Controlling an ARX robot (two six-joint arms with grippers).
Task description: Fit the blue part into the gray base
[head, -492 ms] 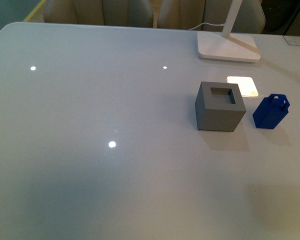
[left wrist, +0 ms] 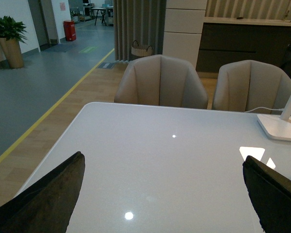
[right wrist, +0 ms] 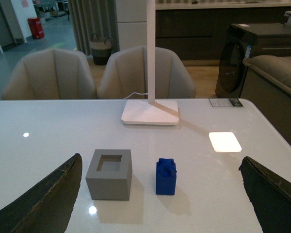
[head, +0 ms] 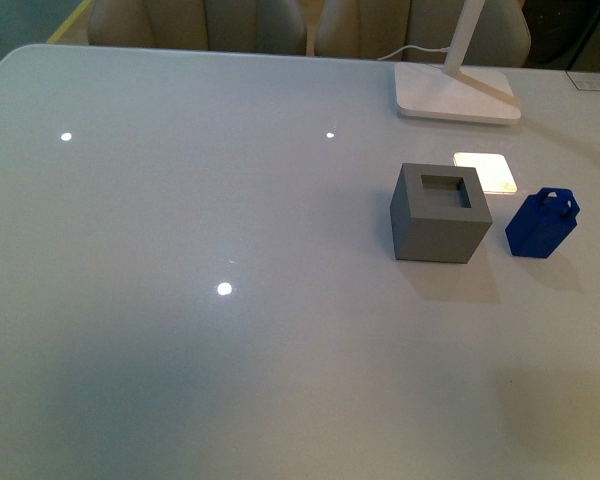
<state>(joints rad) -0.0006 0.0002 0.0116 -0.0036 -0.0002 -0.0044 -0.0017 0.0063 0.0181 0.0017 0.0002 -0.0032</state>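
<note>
The square hole (head: 446, 192) shows its bottom near the hole's rim, so the blue part (head: 542, 223) will stand mostly above the gray base when I insert it.
The gray base (head: 440, 213) is a matte cube with a square hole in its top, standing on the white table at the right. The blue part (head: 542, 222) stands upright just right of it, a small gap apart. Both show in the right wrist view, the base (right wrist: 109, 174) and the blue part (right wrist: 166, 176), ahead of my right gripper (right wrist: 160, 201), which is open and empty with its fingers wide apart. My left gripper (left wrist: 167, 194) is open and empty over bare table; neither object shows in its view. Neither arm shows in the front view.
A white lamp foot (head: 457, 94) with its stem stands behind the base at the table's far edge. A bright lamp reflection (head: 485, 172) lies on the table behind the base. Beige chairs (left wrist: 160, 82) line the far side.
</note>
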